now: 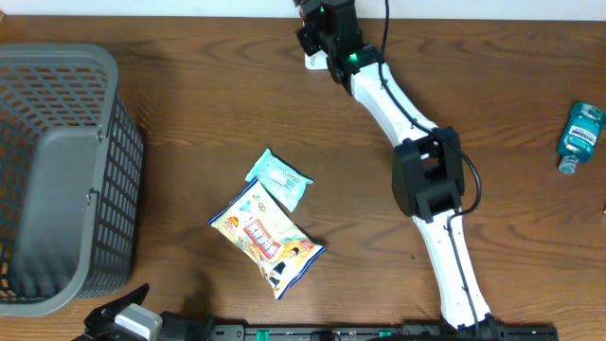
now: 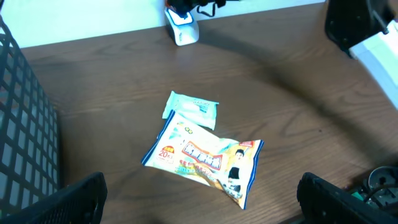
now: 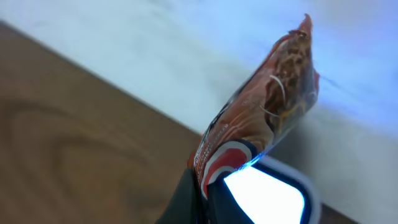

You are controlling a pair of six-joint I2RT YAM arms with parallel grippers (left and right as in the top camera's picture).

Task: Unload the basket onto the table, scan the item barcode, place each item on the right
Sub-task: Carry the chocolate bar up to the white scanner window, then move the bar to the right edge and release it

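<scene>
The packet's body (image 3: 268, 104) is free beside the scanner's lit window, so my right gripper should keep going past the window and let go of the packet by the blue mouthwash bottle (image 1: 579, 137).
My right gripper (image 3: 205, 186) is shut on the lower end of a red-brown snack packet (image 3: 264, 106). The packet stands upright right next to the lit window of the white barcode scanner (image 3: 267, 193). From overhead, the right gripper (image 1: 320, 38) is at the table's back edge, just above the scanner (image 1: 312, 62). The packet itself is hidden under the arm there. In the left wrist view the scanner (image 2: 181, 28) stands at the far edge. My left gripper (image 2: 202, 208) is open wide near the table's front edge, with nothing between its fingers (image 2: 68, 199).
A yellow snack bag (image 1: 267, 239) and a teal wipes pack (image 1: 279, 178) lie mid-table, partly overlapping. A grey plastic basket (image 1: 57, 170) stands at the left. A blue mouthwash bottle (image 1: 579, 135) lies at the right edge. The right arm (image 1: 431, 180) stretches across the right half.
</scene>
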